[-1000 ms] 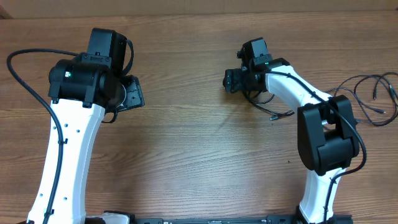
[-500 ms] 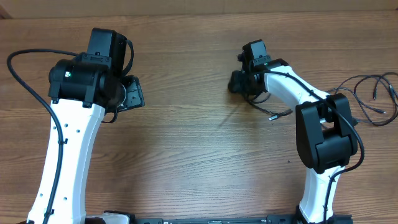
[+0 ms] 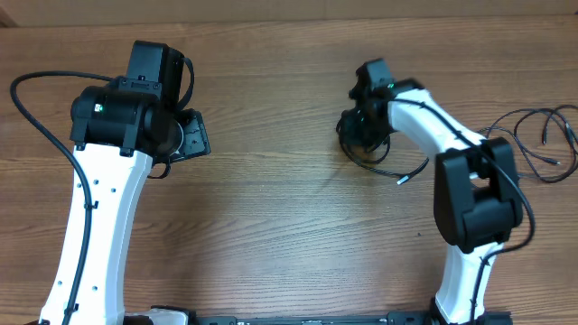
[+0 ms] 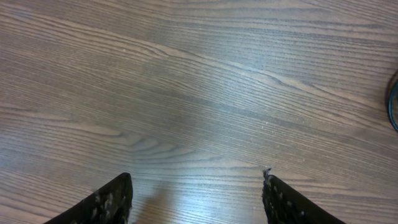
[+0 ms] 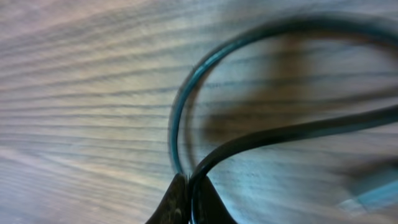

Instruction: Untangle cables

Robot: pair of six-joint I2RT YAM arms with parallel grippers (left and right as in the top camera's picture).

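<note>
The held cable [image 3: 372, 166] in my right gripper is clear of the looped cables [image 3: 549, 144]. I should keep moving it until it hangs over them, and then let it go.
In the overhead view my right gripper [image 3: 355, 126] sits right of centre, over a thin black cable [image 3: 372, 162] that curves away to a silvery plug end [image 3: 404, 178]. The right wrist view shows the right gripper [image 5: 189, 186] shut, pinching the cable [image 5: 280, 134] where its loop [image 5: 176, 118] crosses itself just above the wood. More thin black cables [image 3: 542, 149] lie loosely looped at the far right. My left gripper [image 3: 194, 135] hangs at the left; its wrist view shows the left gripper [image 4: 197, 186] open over bare wood. A sliver of cable [image 4: 394, 109] shows at that view's right edge.
The wooden table [image 3: 271, 208] fills every view. The white right arm [image 3: 470, 199] rises from the front edge between the held cable and the far-right cables. The white left arm [image 3: 90, 226] stands along the left side.
My right gripper has closed onto the cable and shifted slightly toward the right. The cable's plug end has slid right and a little nearer. The left arm has not moved.
</note>
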